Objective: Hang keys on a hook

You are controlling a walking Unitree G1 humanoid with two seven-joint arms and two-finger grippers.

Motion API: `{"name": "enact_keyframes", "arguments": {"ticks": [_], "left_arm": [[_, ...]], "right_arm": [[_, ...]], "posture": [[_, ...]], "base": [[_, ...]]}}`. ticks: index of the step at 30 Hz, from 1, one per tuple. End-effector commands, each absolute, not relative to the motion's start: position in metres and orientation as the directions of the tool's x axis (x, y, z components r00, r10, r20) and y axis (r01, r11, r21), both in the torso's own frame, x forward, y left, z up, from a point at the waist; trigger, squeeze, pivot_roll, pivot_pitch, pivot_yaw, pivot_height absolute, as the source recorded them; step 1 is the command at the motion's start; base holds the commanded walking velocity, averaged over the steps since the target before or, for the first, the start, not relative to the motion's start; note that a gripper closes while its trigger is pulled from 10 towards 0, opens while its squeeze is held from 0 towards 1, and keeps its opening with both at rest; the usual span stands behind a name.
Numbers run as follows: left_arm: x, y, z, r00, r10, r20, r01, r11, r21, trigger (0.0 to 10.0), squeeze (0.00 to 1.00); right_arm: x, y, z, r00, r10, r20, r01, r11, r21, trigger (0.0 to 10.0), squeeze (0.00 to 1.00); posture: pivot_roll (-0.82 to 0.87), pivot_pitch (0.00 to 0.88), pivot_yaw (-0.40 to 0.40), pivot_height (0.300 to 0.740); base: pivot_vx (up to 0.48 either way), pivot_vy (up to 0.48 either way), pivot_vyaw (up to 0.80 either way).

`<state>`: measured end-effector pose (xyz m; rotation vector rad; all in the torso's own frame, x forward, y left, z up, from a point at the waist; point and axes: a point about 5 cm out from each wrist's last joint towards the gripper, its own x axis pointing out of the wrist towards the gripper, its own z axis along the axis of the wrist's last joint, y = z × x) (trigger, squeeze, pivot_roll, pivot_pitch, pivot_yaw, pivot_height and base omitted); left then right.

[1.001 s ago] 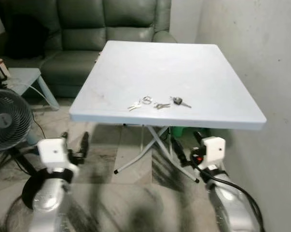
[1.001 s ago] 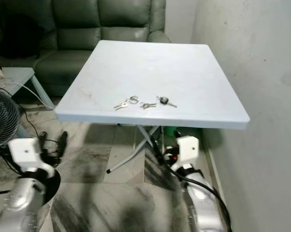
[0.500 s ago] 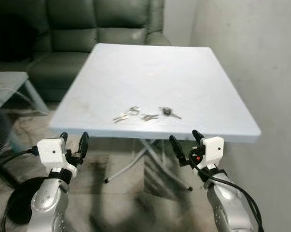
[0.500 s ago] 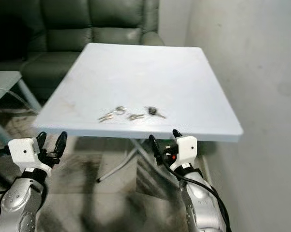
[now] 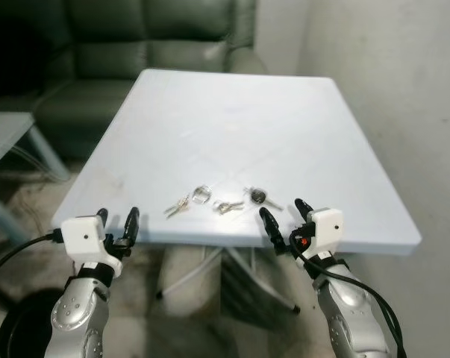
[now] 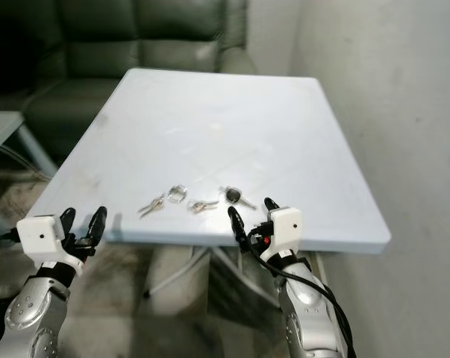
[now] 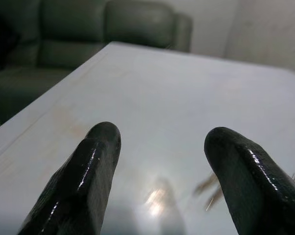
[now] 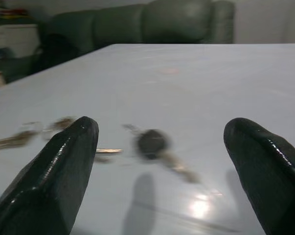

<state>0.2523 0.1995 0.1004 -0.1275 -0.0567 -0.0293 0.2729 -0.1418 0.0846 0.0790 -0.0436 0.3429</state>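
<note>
The black-headed key (image 5: 260,196) will come along and swing loosely below when the robot lifts the thin metal ring (image 5: 248,190), because the ring sticks out from the key's black head.
Three sets of keys lie in a row near the front edge of the white folding table (image 5: 232,127). A black-headed key (image 5: 258,197) (image 8: 152,143) is on the right. Two small silver keys (image 5: 227,206) lie in the middle. Two silver keys on a ring (image 5: 191,199) are on the left. My right gripper (image 5: 282,221) is open at the table's front edge, just in front of the black-headed key. My left gripper (image 5: 116,221) is open at the front left corner, with the silver keys (image 7: 211,188) blurred beyond its fingers.
A dark green sofa (image 5: 120,45) stands behind the table. A plain white wall (image 5: 404,89) runs along the right. A small pale side table (image 5: 8,142) is at the left. A dark round base (image 5: 16,335) sits on the floor beside my left arm.
The camera has moved closer to the table. Both grippers have moved forward to the tabletop's front edge.
</note>
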Motion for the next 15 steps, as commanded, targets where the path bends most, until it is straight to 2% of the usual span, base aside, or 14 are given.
{"name": "enact_keyframes", "arguments": {"ticks": [1, 5, 12, 15], "left_arm": [[0.25, 0.1955, 0.0954, 0.999, -0.032, 0.037, 0.037, 0.99, -0.135, 10.0, 0.0], [0.2496, 0.1955, 0.0956, 0.999, -0.031, 0.039, 0.036, 0.99, -0.137, 10.0, 0.0], [0.2493, 0.1942, 0.0964, 0.999, -0.025, 0.046, 0.031, 0.991, -0.134, 10.0, 0.0], [0.2465, 0.1874, 0.0952, 0.998, -0.035, 0.053, 0.041, 0.992, -0.116, 10.0, 0.0]], "right_arm": [[0.2729, -0.1475, 0.0858, 0.946, 0.319, 0.057, -0.323, 0.944, 0.065, 10.0, 0.0], [0.2729, -0.1473, 0.0858, 0.946, 0.32, 0.057, -0.323, 0.944, 0.065, 10.0, 0.0], [0.2728, -0.1484, 0.0853, 0.946, 0.32, 0.053, -0.323, 0.944, 0.06, 10.0, 0.0], [0.2715, -0.1486, 0.0817, 0.937, 0.348, 0.025, -0.349, 0.937, 0.014, 10.0, 0.0]], "posture": [[-0.13, 0.0, 0.003, 0.728], [-0.13, 0.0, 0.003, 0.728], [-0.13, 0.0, 0.003, 0.728], [-0.13, 0.0, 0.001, 0.728]], "base": [[0.289, 0.289, 0.0], [0.285, 0.292, 0.0], [0.0, 0.0, 0.0], [0.0, 0.0, 0.0]]}}
